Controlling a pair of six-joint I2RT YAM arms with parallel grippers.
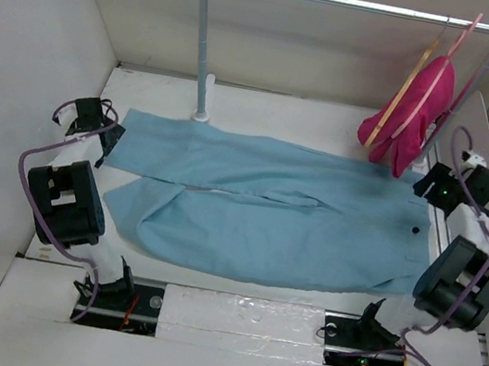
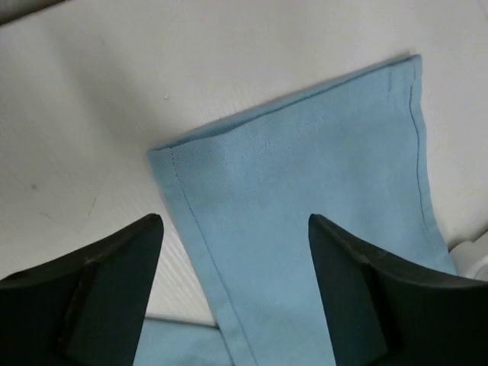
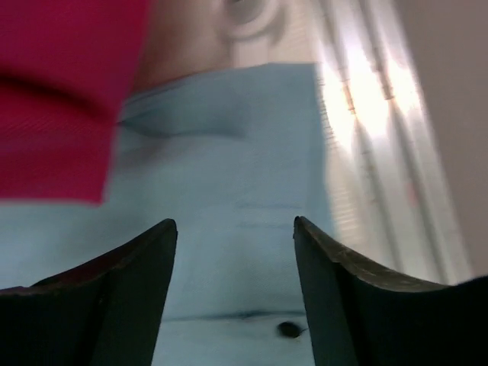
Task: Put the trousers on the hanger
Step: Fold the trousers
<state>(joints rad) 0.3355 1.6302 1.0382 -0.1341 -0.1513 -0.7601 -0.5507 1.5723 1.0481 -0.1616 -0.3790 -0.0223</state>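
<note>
The near leg [image 1: 156, 215] is angled away from the far leg, so the robot's left gripper should grab the near leg's hem [image 1: 112, 205] and fold it across the far leg.
The sky-blue trousers [image 1: 295, 220] lie flat across the table, waist at the right and both legs reaching left. My left gripper [image 1: 102, 126] hovers open over the hem of the far leg [image 2: 305, 191], nothing between its jaws [image 2: 235, 221]. My right gripper [image 1: 433, 188] hovers open over the waistband [image 3: 244, 191], near a dark button [image 3: 288, 329], nothing between its jaws [image 3: 235, 223]. The tan wooden hanger [image 1: 403, 87] hangs tilted from the rail at the back right, beside the magenta garment.
A metal rail [image 1: 350, 3] on white posts [image 1: 205, 54] spans the back. A magenta garment [image 1: 416, 109] on a pink hanger hangs at its right end, just above my right gripper, and shows in the right wrist view [image 3: 61, 99]. White walls enclose the table.
</note>
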